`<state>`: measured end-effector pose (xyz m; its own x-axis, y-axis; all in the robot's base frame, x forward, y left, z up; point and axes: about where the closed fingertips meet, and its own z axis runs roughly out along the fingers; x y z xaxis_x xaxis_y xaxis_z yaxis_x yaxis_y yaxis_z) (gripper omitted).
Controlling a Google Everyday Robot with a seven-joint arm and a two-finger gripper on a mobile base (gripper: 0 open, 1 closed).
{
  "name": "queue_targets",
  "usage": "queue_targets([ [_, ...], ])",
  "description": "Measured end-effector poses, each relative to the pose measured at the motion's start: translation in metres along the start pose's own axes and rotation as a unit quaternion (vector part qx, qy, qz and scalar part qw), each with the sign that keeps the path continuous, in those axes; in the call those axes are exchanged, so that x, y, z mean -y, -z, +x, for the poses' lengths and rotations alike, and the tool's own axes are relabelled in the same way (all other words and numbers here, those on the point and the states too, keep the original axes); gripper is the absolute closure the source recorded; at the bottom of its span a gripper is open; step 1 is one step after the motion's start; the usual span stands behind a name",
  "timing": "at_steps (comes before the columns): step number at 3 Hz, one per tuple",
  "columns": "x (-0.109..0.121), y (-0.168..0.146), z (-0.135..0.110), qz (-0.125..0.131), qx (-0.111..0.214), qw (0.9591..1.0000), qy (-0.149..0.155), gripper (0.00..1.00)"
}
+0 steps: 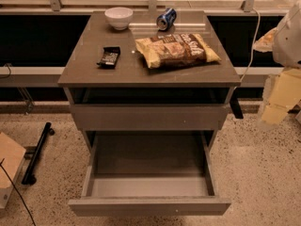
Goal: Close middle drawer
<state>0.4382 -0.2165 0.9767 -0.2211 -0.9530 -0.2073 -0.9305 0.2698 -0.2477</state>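
Note:
The middle drawer (148, 207) will slide in and stay square when the robot pushes its front, because the straight sides (89, 173) run back under the taller drawer front.
The middle drawer (149, 161) is pulled far out of the grey-brown cabinet toward me. Its smooth grey floor is bare, and its flat front strip (149, 206) sits near the bottom of the view. Above it is the taller plain drawer front (149, 117), with a dark gap under the cabinet top. My gripper (273, 108), pale and blurred, hangs at the right edge of the view. It is off the cabinet's right side, higher than the cabinet top, apart from both drawers.
On the cabinet top (84, 74) lie a white bowl (118, 18), a blue can on its side (166, 19), a chip bag (176, 50) and a black snack bar (109, 57). A black rod (37, 152) and a cardboard box (9, 168) are on the floor at left.

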Motion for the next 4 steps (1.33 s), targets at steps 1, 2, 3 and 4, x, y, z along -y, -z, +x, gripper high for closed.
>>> queue_targets([
  [1, 0.0, 0.0, 0.0, 0.0, 0.0, 1.0, 0.0, 0.0],
  [2, 0.001, 0.002, -0.001, 0.005, 0.001, 1.0, 0.0, 0.15],
  [3, -0.011, -0.007, -0.007, 0.004, 0.01, 0.9998, 0.015, 0.4],
  [4, -0.03, -0.032, -0.008, -0.019, 0.024, 0.9993, 0.023, 0.63],
])
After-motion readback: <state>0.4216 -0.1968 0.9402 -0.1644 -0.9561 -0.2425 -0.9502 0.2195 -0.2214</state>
